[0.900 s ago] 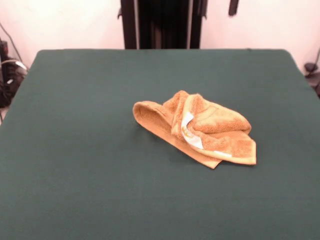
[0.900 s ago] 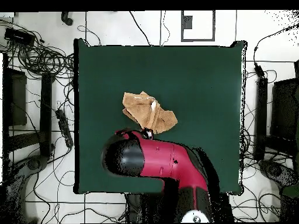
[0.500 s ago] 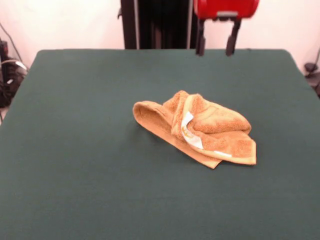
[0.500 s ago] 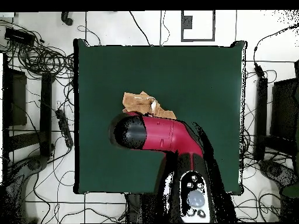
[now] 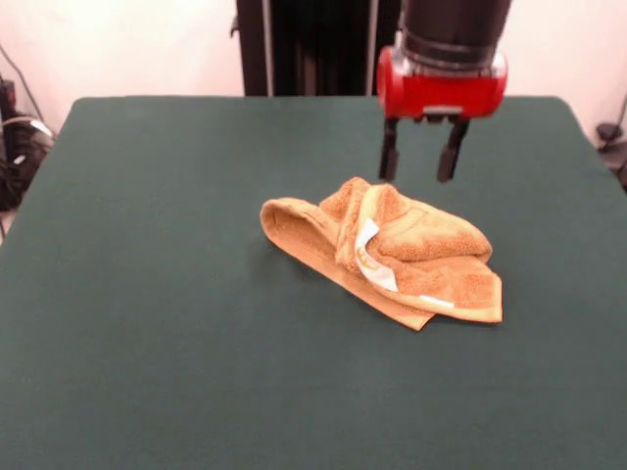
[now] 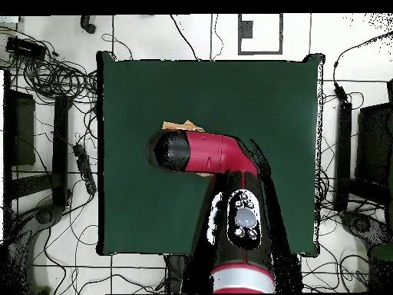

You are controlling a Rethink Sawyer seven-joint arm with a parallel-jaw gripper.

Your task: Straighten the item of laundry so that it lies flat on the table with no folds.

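Note:
The orange-tan towel will fall open into a long hanging drape when the robot's gripper lifts it, because loose, rounded folds are heaped around the white label.
The orange-tan towel lies crumpled and folded over itself near the middle of the dark green table, with a white label showing on its folds. My gripper hangs open and empty just above the towel's far right part, its two dark fingers apart. In the overhead view the red arm covers most of the towel; only a corner of the towel shows there, and the gripper is hidden under the arm.
The black pedestal stands at the table's far edge. Cables and equipment lie on the floor around the table.
The arm has come down from the top edge and moved out over the table. The open gripper now hangs just above the towel. The towel has not moved.

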